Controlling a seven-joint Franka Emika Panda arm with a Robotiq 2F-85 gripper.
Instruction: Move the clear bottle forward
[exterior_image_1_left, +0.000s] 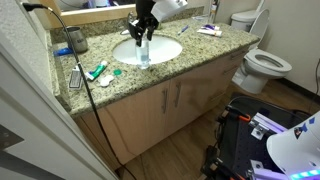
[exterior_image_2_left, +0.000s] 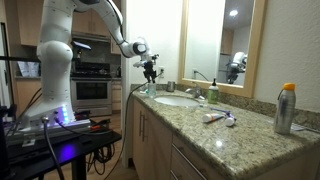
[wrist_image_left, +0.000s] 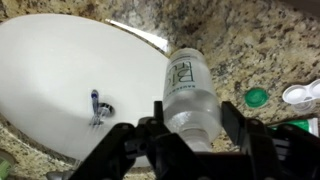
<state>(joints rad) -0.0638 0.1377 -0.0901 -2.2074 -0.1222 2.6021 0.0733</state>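
Note:
The clear bottle is on the narrow part of the counter near its front edge, so my gripper should move the bottle back toward the metal cup close to the wall.
The clear bottle stands upright on the granite counter at the front rim of the white sink. It also shows in an exterior view. In the wrist view it is a translucent bottle with a printed label, seen from above between my two black fingers. My gripper hangs straight over it, also seen in an exterior view. In the wrist view the gripper has both fingers against the bottle's upper body, shut on it.
A small green-and-white toothpaste tube and a white contact lens case lie at one end of the counter. A green cap lies close to the clear bottle. The faucet, a tube and an orange-capped can are farther along. A toilet stands past the counter.

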